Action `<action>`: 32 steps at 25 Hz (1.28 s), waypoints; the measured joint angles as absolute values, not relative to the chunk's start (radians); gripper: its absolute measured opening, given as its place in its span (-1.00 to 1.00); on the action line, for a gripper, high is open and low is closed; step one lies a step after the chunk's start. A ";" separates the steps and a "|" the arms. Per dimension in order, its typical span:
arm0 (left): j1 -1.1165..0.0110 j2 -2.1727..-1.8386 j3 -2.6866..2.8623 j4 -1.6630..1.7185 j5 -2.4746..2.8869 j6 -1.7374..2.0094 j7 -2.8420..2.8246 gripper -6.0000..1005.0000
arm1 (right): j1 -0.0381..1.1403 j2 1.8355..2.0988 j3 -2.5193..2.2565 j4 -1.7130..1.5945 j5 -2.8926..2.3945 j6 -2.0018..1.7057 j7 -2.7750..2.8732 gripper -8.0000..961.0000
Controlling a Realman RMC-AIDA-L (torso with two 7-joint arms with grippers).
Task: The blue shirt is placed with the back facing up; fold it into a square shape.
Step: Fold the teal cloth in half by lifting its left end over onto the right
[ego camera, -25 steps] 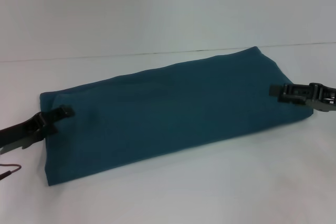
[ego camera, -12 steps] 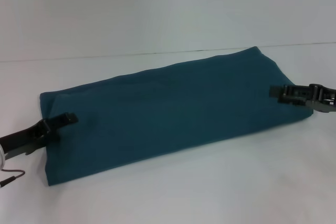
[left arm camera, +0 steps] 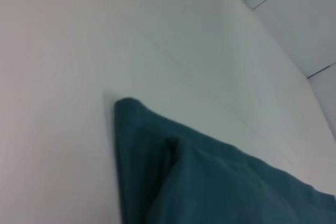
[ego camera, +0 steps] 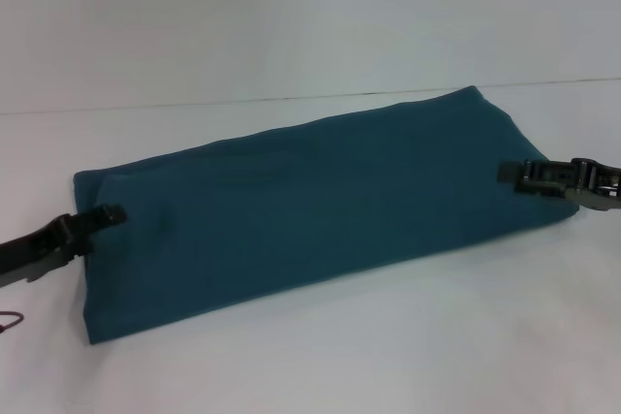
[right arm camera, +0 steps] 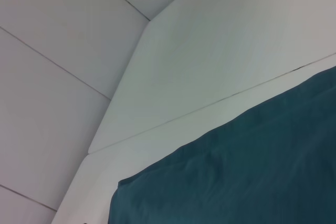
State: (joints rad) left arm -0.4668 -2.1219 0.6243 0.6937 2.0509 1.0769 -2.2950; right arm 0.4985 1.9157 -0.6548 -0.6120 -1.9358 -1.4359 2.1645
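The blue shirt lies at a slant, and its end (ego camera: 116, 283) under my left gripper is closer to me, so next my left gripper grabs the short edge's middle (ego camera: 89, 261) and drags it to the left and farther away from me.
The blue shirt (ego camera: 310, 201) lies on the white table as a long, plain band, running from near left to far right. My left gripper (ego camera: 109, 213) sits low at the shirt's left end, its tip just over the short edge. At the right end my right gripper (ego camera: 509, 175) rests over the cloth. The left wrist view shows a folded corner of the shirt (left arm camera: 210, 182) with layered edges. A smooth stretch of the shirt (right arm camera: 252, 171) fills the lower part of the right wrist view.
The white table (ego camera: 388, 336) spreads out on all sides of the shirt. Its far edge meets a pale wall (ego camera: 291, 16). A thin dark cable (ego camera: 10, 319) hangs by the left arm at the near left.
The left gripper pushed a little further onto the shirt's left end, then drew back to the edge. The right gripper and the shirt have stayed put.
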 joint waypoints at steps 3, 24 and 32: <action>-0.454 -2.119 0.617 0.733 2.058 1.128 -2.301 0.68 | 0.498 1.915 -0.655 -0.612 -1.936 -1.437 2.164 0.31; -0.496 -2.156 0.685 0.855 2.251 1.057 -2.399 0.68 | 0.519 1.899 -0.649 -0.618 -2.007 -1.441 2.216 0.31; -0.463 -2.156 0.706 0.882 2.253 1.069 -2.404 0.68 | 0.519 1.899 -0.649 -0.619 -2.008 -1.438 2.216 0.31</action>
State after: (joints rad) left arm -0.4633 -2.1561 0.7062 0.8823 2.2526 1.0693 -2.4041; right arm 0.5185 1.8991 -0.6487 -0.6190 -2.0075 -1.4381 2.2160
